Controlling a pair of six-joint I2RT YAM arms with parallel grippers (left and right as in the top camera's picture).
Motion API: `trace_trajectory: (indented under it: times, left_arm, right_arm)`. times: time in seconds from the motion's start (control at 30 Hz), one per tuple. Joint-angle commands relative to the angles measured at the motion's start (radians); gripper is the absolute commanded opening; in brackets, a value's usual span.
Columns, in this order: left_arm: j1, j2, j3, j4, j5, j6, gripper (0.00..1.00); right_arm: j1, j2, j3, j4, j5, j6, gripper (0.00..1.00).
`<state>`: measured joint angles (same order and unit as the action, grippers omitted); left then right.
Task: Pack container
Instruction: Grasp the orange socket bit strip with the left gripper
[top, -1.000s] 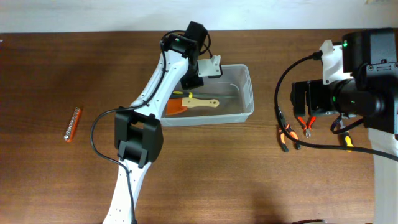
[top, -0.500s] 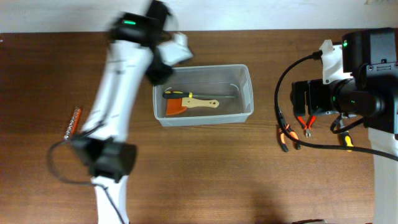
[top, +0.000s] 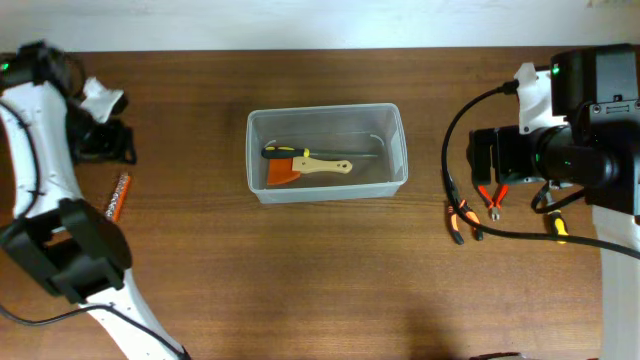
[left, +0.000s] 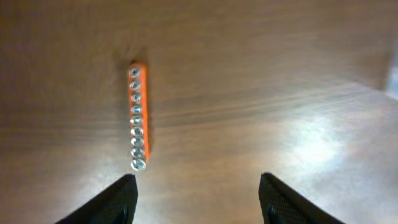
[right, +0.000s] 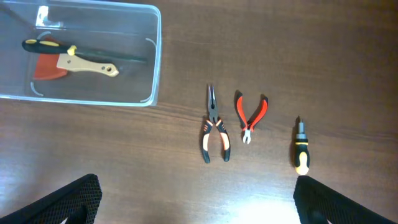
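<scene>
The orange bit holder (top: 118, 196) is lying free and its narrow width (left: 137, 118) lines up with my open fingers. My left gripper should continue to go down until my fingers are on both sides of it.
The clear container (top: 403, 140) stands mid-table; its right end shows in the right wrist view (right: 155, 56). Inside it lie a yellow-and-black screwdriver (top: 285, 152) and an orange scraper with a wooden handle (top: 320, 166). My left gripper (left: 198, 180) hangs open and empty at the far left of the table (top: 100, 142). An orange bit holder (left: 138, 115) lies just ahead of its left fingertip. My right gripper (right: 196, 179) is wide open and empty, above the wood right of the container.
Right of the container lie long-nose pliers (right: 214, 134) with orange-black handles, small red cutters (right: 250, 115) and a stubby yellow-black screwdriver (right: 301, 152). The bit holder (top: 118, 198) lies near the table's left edge. Black cables hang by the right arm (top: 450, 150).
The left arm swung from over the container to the far left of the table, and its jaws opened. The right arm stayed put.
</scene>
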<state>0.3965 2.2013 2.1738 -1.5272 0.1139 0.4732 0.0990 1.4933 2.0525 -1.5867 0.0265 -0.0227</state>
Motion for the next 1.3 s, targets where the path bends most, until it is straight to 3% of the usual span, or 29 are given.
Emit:
trace_trajectory:
  times: [0.0, 0.3, 0.47, 1.1, 1.2, 1.27]
  left_arm:
    - [0.043, 0.003, -0.097, 0.069, 0.035, 0.002, 0.64]
    - [0.085, 0.005, -0.34, 0.292, -0.042, 0.175, 0.66]
    - [0.084, 0.006, -0.428, 0.407, -0.137, 0.174, 0.65]
    - [0.086, 0.009, -0.58, 0.568, -0.137, 0.168, 0.5]
    - [0.086, 0.009, -0.586, 0.568, -0.137, 0.168, 0.38]
    - [0.086, 0.008, -0.58, 0.553, -0.137, 0.167, 0.1]
  right_arm:
    - [-0.002, 0.001, 0.01, 0.014, 0.008, 0.005, 0.99]
    - [-0.002, 0.001, 0.009, 0.032, 0.008, 0.005, 0.99]
    - [-0.002, 0.001, 0.01, 0.031, 0.008, 0.005, 0.99]
    - [-0.002, 0.001, 0.009, 0.031, 0.008, 0.005, 0.99]
    - [-0.002, 0.001, 0.01, 0.031, 0.008, 0.005, 0.99]
    - [-0.002, 0.001, 0.009, 0.031, 0.008, 0.005, 0.99]
